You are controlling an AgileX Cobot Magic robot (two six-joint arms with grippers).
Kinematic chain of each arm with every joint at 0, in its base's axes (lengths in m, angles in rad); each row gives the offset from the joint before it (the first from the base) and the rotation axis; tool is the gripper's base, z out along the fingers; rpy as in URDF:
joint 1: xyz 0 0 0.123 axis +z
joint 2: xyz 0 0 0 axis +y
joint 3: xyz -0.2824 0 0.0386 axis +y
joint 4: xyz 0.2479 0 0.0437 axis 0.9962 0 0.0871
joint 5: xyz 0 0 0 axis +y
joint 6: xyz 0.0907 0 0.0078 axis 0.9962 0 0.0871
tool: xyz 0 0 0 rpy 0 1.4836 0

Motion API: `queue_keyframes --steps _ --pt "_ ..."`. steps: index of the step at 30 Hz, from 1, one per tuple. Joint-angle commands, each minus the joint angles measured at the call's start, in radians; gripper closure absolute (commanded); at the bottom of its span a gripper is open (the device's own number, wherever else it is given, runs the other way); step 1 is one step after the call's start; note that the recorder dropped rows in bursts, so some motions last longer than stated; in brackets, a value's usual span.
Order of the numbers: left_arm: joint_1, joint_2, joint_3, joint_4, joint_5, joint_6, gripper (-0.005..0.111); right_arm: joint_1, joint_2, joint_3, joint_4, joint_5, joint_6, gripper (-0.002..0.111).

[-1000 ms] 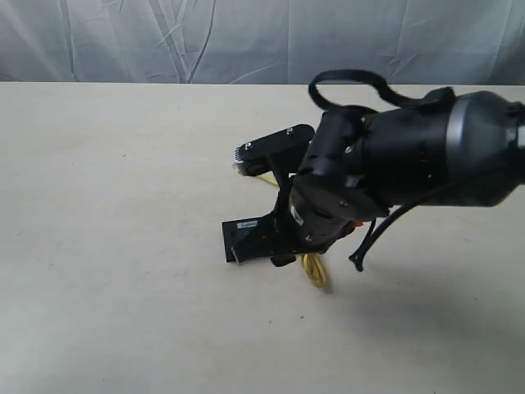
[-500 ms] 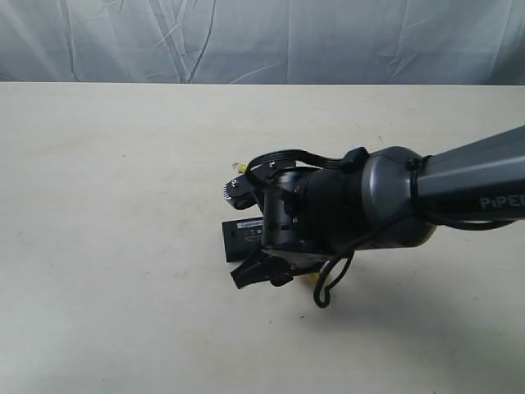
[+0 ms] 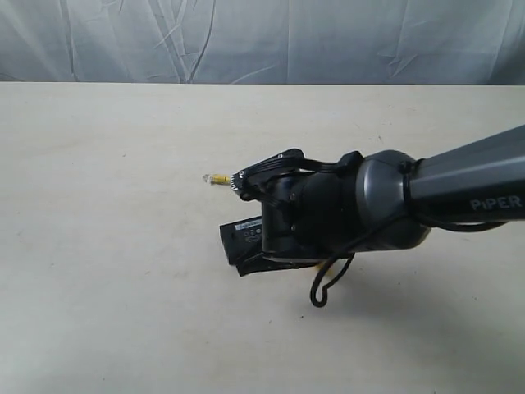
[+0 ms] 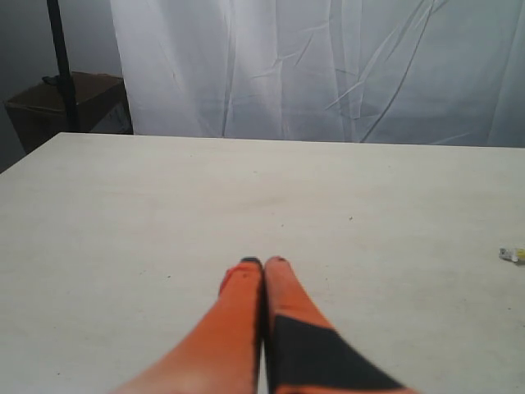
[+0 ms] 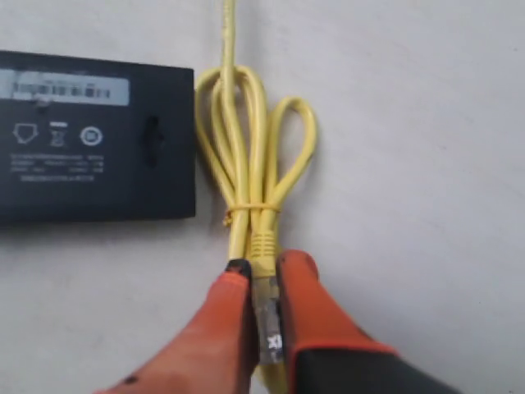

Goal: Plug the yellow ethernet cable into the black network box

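Note:
My right gripper should pull the cable clear and then take the other plug's cord [image 3: 224, 179], because it covers the plug of the tied loops [image 5: 254, 164], which lie against the box.
The black network box [image 5: 90, 135] lies flat on the table, label strip up; in the exterior view it [image 3: 238, 238] pokes out from under my right arm [image 3: 344, 213]. Right beside the box lies the yellow ethernet cable [image 5: 246, 156], bundled in loops with a thin tie. My right gripper [image 5: 262, 271] is shut on the cable's clear plug [image 5: 267, 316]. The other plug [image 3: 217, 178] lies on the table left of the arm, and shows at the edge of the left wrist view as well [image 4: 513, 254]. My left gripper [image 4: 263, 263] is shut, holds nothing and hovers over bare table.
The pale table [image 3: 98, 271] runs wide on all sides, and a white curtain [image 3: 246, 41] hangs behind it. In the left wrist view a cardboard box [image 4: 70, 103] and a dark pole [image 4: 59, 57] stand beyond the table's far corner.
My right arm has swung down and turned low over the box and cable. The cable's free plug now lies stretched out to the left of the arm.

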Motion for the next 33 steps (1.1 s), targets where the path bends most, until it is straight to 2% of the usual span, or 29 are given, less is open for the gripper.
queue_keyframes --steps 1,4,7,12,17,23,28,33 --pt "0.001 -0.005 0.004 0.002 -0.006 0.000 0.107 -0.001 -0.034 -0.006 -0.010 0.024 -0.003 0.109" --pt "0.001 -0.005 0.004 0.002 -0.006 0.000 0.107 -0.017 -0.094 -0.006 0.010 0.001 -0.019 0.109" --pt "0.001 -0.005 0.004 0.002 -0.006 0.000 0.107 -0.107 -0.172 -0.006 0.176 -0.111 -0.159 0.109" --pt "0.001 -0.005 0.004 0.002 -0.006 0.000 0.107 -0.365 -0.252 -0.006 0.645 -0.166 -0.657 0.109" --pt "0.001 -0.005 0.004 0.002 -0.006 0.000 0.107 -0.657 -0.224 -0.006 1.131 -0.036 -1.155 0.109" --pt "0.001 -0.005 0.004 0.002 -0.006 0.000 0.107 -0.925 -0.100 -0.006 1.525 0.236 -1.539 0.109" --pt "0.001 -0.005 0.004 0.002 -0.006 0.000 0.107 -1.015 0.019 -0.006 1.748 0.434 -1.735 0.109" --pt "0.001 -0.005 0.004 0.002 -0.006 0.000 0.107 -1.006 0.068 -0.006 1.722 0.396 -1.750 0.109"
